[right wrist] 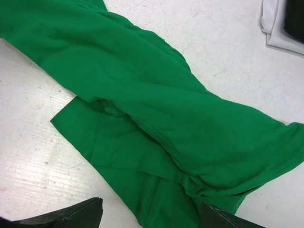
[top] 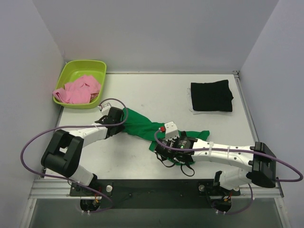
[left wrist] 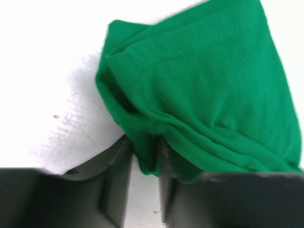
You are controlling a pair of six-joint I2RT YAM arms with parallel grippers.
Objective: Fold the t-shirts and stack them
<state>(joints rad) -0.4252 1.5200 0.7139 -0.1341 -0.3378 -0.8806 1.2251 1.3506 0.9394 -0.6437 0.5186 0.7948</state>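
A flap [right wrist: 111, 137] of the green t-shirt [top: 142, 127] shows under the loose fold. The green t-shirt will therefore fall open into a wide sheet when I lift it.
The green t-shirt [top: 142, 127] lies bunched and stretched across the middle of the table. My left gripper [top: 118, 116] is shut on its upper left end; in the left wrist view the cloth [left wrist: 199, 85] is pinched between the fingers [left wrist: 116, 175]. My right gripper [top: 160, 148] is open just above the shirt's lower right part; the right wrist view shows the green cloth [right wrist: 156, 118] under the spread fingertips [right wrist: 71, 216]. The black t-shirt [top: 211, 96] lies folded at the back right. The pink t-shirt [top: 77, 90] is crumpled in the tub.
A lime-green plastic tub [top: 97, 66] stands at the back left corner. White walls close in the table on the left, back and right. A bit of white cloth [right wrist: 273, 28] shows under the black shirt's edge.
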